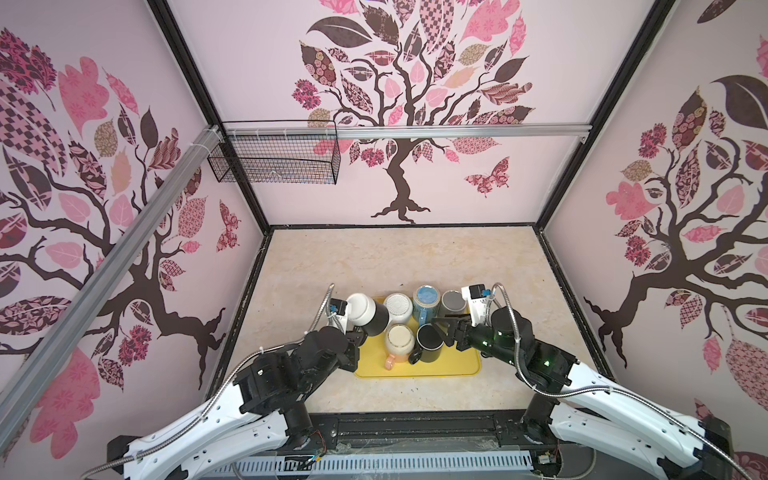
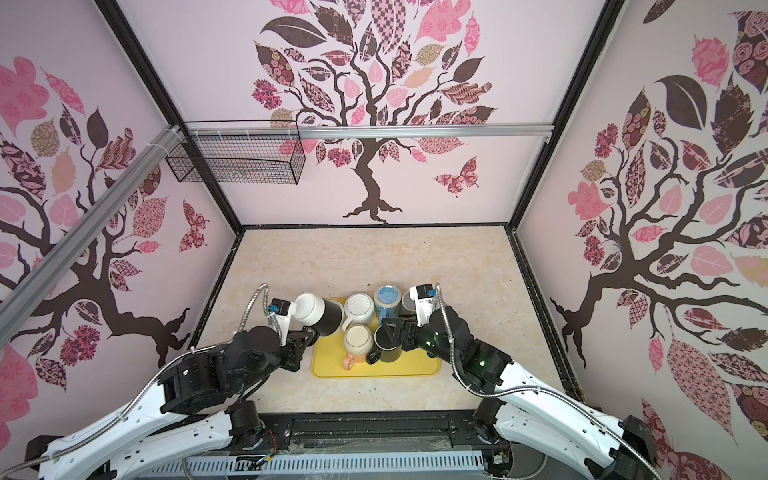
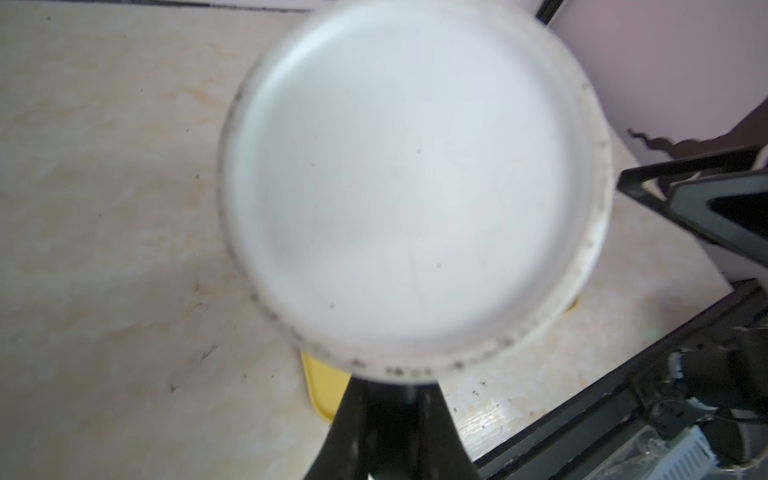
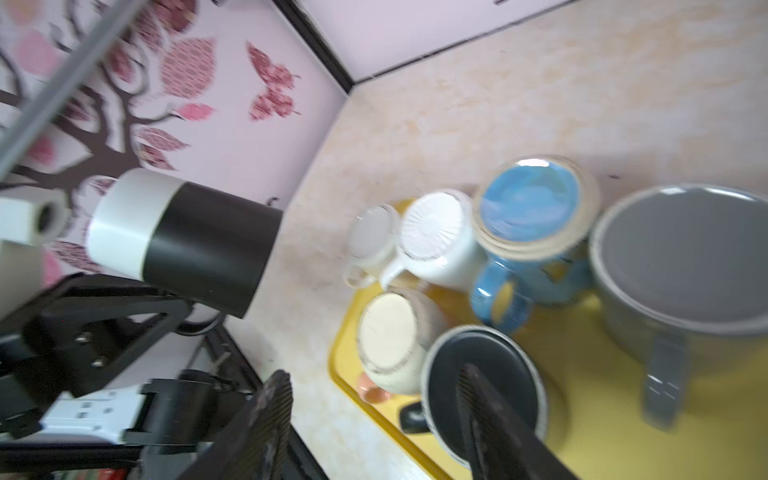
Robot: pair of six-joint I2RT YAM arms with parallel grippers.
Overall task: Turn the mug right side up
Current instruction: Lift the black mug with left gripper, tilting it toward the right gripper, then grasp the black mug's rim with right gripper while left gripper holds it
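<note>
My left gripper is holding the black mug with its opening (image 4: 262, 270) toward the tray, so I should level the mug and give its handle (image 4: 201, 325) to my right gripper.
My left gripper (image 1: 358, 332) (image 3: 388, 415) is shut on the mug (image 1: 368, 313) (image 2: 318, 313), a black one with a white base band. It hangs above the tray's left corner, tipped on its side. Its white base (image 3: 415, 187) fills the left wrist view, and the mouth points sideways toward my right gripper. The right wrist view shows the mug (image 4: 183, 241) from the side, clear of the table. My right gripper (image 1: 441, 330) (image 4: 374, 399) stands open with nothing between its fingers, one finger (image 4: 490, 415) over an upside-down black mug (image 1: 429, 341) (image 4: 482, 374).
A yellow tray (image 1: 457, 365) (image 2: 415, 365) holds several upside-down mugs: white ribbed (image 1: 398, 305), blue (image 1: 427, 301), grey (image 1: 454, 302) and cream (image 1: 399, 340). A small white mug (image 4: 374, 241) stands at the tray's far corner. A wire basket (image 1: 274, 162) hangs on the back wall.
</note>
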